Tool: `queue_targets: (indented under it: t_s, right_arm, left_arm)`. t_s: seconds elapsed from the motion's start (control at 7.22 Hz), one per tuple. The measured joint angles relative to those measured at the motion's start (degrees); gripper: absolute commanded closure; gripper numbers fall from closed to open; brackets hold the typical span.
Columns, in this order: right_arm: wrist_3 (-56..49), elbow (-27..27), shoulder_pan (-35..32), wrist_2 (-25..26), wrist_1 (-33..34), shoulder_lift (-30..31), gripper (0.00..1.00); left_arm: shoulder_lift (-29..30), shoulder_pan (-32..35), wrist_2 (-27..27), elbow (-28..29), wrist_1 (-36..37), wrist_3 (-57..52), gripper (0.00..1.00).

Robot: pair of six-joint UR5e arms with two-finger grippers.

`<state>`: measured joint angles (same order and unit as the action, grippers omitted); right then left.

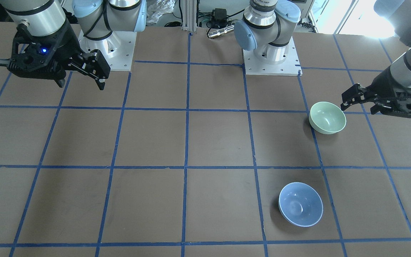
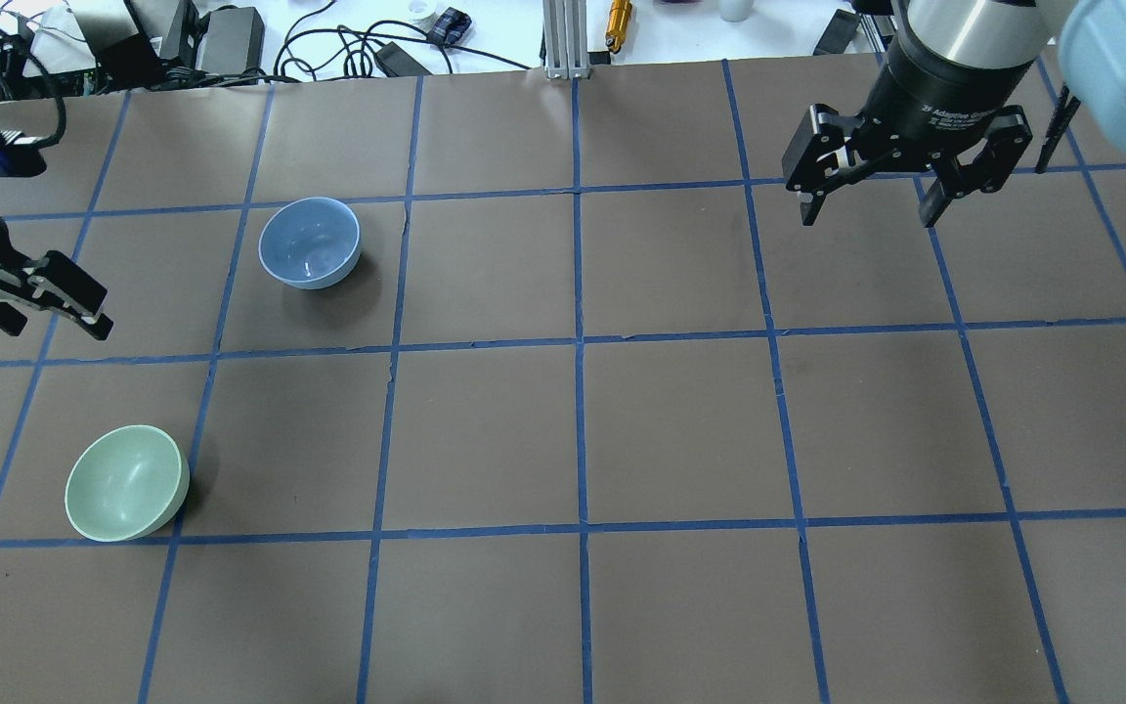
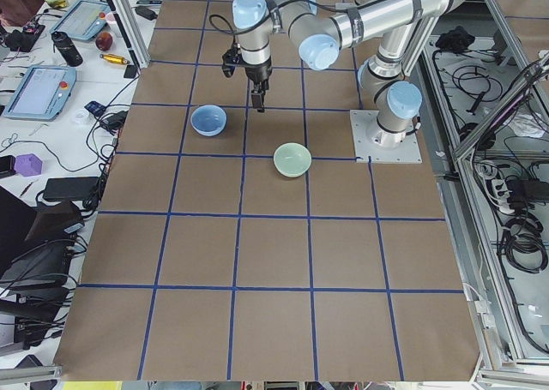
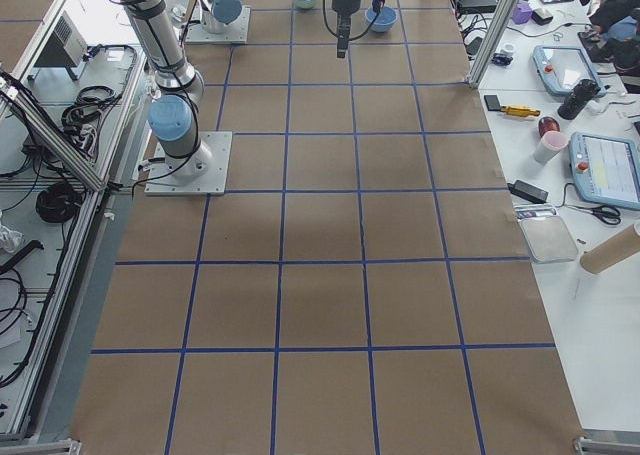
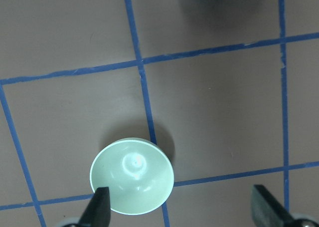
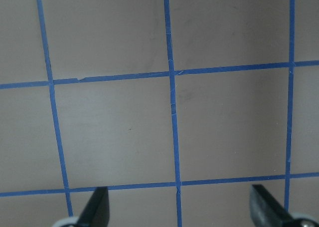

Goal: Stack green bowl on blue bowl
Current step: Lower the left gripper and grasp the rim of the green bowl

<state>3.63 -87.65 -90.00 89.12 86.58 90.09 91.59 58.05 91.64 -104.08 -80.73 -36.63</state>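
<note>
The green bowl will settle deep into the blue bowl's empty inside when I lower it, since that inside gets wider toward the blue bowl's rim.
The green bowl stands upright and empty on the brown table, on my left side; it also shows in the overhead view and in the left wrist view. The blue bowl stands upright about one grid square away, farther from my base. My left gripper is open and empty. It hangs above the table beside the green bowl, whose rim lies under one fingertip. My right gripper is open and empty, high over the table's other end.
The table is brown with a grid of blue tape. Both arm bases stand on white plates at the robot's edge. Cables and small devices lie beyond the far edge. The right wrist view shows only bare grid.
</note>
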Motion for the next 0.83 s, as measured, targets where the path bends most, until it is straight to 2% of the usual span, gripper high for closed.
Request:
queue_targets:
  t_s: [0.28, 0.83]
  right_arm:
    - [0.0, 0.0, 0.0, 0.0, 0.0, 0.0, 0.00]
    - [0.1, 0.0, 0.0, 0.0, 0.0, 0.0, 0.00]
  left_arm:
    - [0.7, -6.0, -0.1, -8.8, 9.4, -2.3, 0.00]
    - [1.5, -9.5, 0.9, -21.7, 25.7, -2.7, 0.00]
